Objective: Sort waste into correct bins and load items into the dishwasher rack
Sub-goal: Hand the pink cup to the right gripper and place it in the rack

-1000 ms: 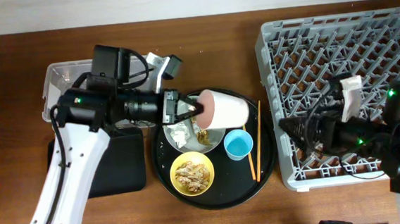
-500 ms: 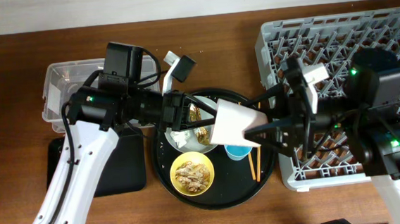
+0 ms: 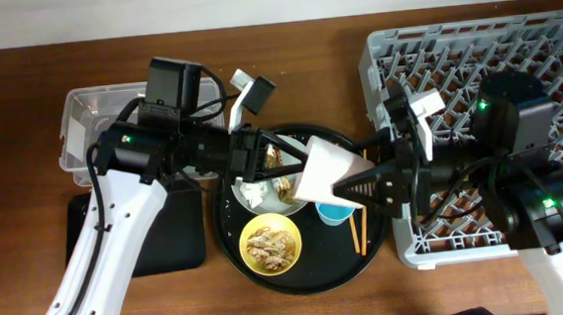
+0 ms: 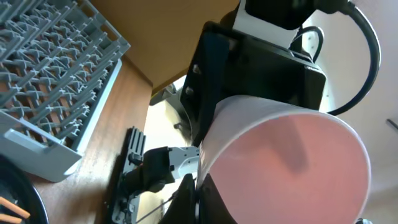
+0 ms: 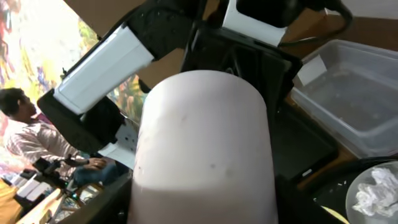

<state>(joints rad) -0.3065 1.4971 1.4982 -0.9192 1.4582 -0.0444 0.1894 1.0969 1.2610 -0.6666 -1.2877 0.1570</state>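
The robot's left gripper should first let go of the pink cup's rim (image 3: 308, 162), and then the right gripper, closed on the cup's body, will lay the cup in the dishwasher rack (image 3: 429, 202).
The pink cup (image 3: 324, 169) hangs on its side above the round tray, held between both arms. My left gripper (image 3: 280, 167) is shut on its rim, which the left wrist view (image 4: 198, 199) shows pinched between the fingers, with the cup's (image 4: 292, 162) pink inside facing the camera. My right gripper (image 3: 355, 185) is closed on the cup's body; in the right wrist view the cup (image 5: 205, 143) fills the space between the fingers (image 5: 202, 211). Below sit the light-blue cup (image 3: 335, 211), the chopsticks (image 3: 359, 227), the yellow bowl (image 3: 271, 245) holding food scraps, and the plate (image 3: 243, 202) with the tissue (image 3: 254, 189) and wrapper (image 3: 284, 187).
The round black tray (image 3: 315, 274) holds the dishes. The clear tub (image 3: 85, 122) is at back left, with the shallow black tray (image 3: 168, 240) in front of it. The grey dishwasher rack (image 3: 513, 52) fills the right side, under my right arm.
My right gripper's fingers have drawn in from a wide spread onto the pink cup. The left gripper and cup have hardly moved in the last half second.
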